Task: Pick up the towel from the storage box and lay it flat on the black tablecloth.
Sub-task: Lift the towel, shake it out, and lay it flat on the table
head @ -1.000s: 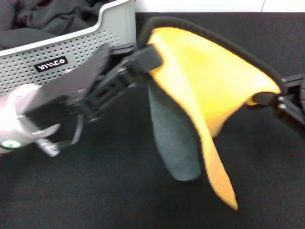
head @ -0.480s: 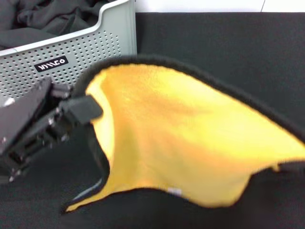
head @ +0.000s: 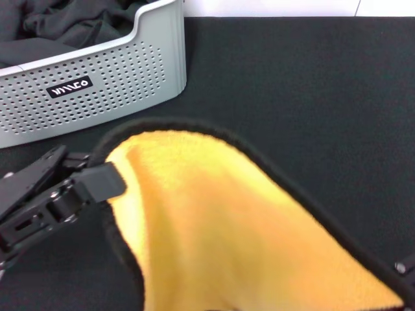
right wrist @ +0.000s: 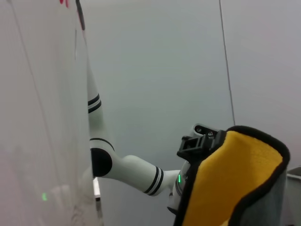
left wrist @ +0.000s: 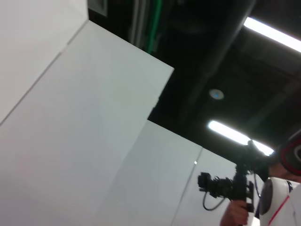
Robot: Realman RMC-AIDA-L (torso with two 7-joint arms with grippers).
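Note:
The towel's far edge [head: 285,186] slopes toward the robot's right gripper, so next the right gripper moves forward and down over the black tablecloth [head: 347,159], level with the left gripper.
The towel [head: 214,227] hangs stretched between my two grippers over the black tablecloth [head: 292,84], yellow side up, its dark trim along the far edge. My left gripper [head: 107,180] is shut on its left corner, in front of the storage box [head: 117,71]. Only a small part of my right gripper [head: 403,266] shows at the lower right edge, at the towel's other end. The right wrist view shows the towel [right wrist: 225,183] close up, with the left gripper [right wrist: 200,141] behind it. The left wrist view shows walls, ceiling and a person holding a camera rig.
The light grey storage box stands at the back left and holds dark grey clothing [head: 65,26]. The black tablecloth covers the table to the right of the box and behind the towel.
Both grippers have carried the towel away from the box toward the near edge. It has opened from a hanging fold to a wide sheet, yellow side up.

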